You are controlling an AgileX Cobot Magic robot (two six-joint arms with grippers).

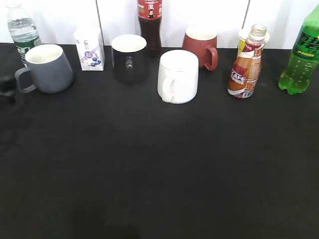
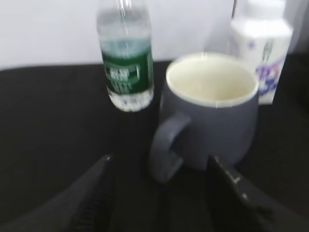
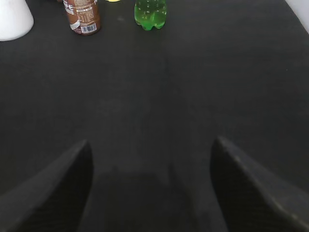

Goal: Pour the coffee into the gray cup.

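The coffee bottle's narrow opening [image 1: 258, 29] has its cap off. Coffee should flow into the gray cup in a thin stream when I pour.
The gray cup [image 1: 49, 68] stands at the back left, white inside, empty, handle toward the left. My left gripper [image 1: 6, 87] shows at the left edge just beside that handle. In the left wrist view the gray cup [image 2: 212, 116] is close ahead and my left gripper [image 2: 159, 162] is open, its fingers on either side of the handle, not touching. The coffee bottle [image 1: 246, 67] stands uncapped at the back right; it also shows in the right wrist view [image 3: 83, 15]. My right gripper [image 3: 150, 147] is open, empty, high over bare cloth, far from the bottle.
Along the back stand a water bottle [image 1: 22, 30], a small milk carton [image 1: 89, 47], a black mug [image 1: 129, 58], a cola bottle [image 1: 150, 25], a white mug [image 1: 178, 76], a red mug [image 1: 202, 47] and a green soda bottle [image 1: 300, 55]. Black cloth [image 1: 159, 164] covers the table.
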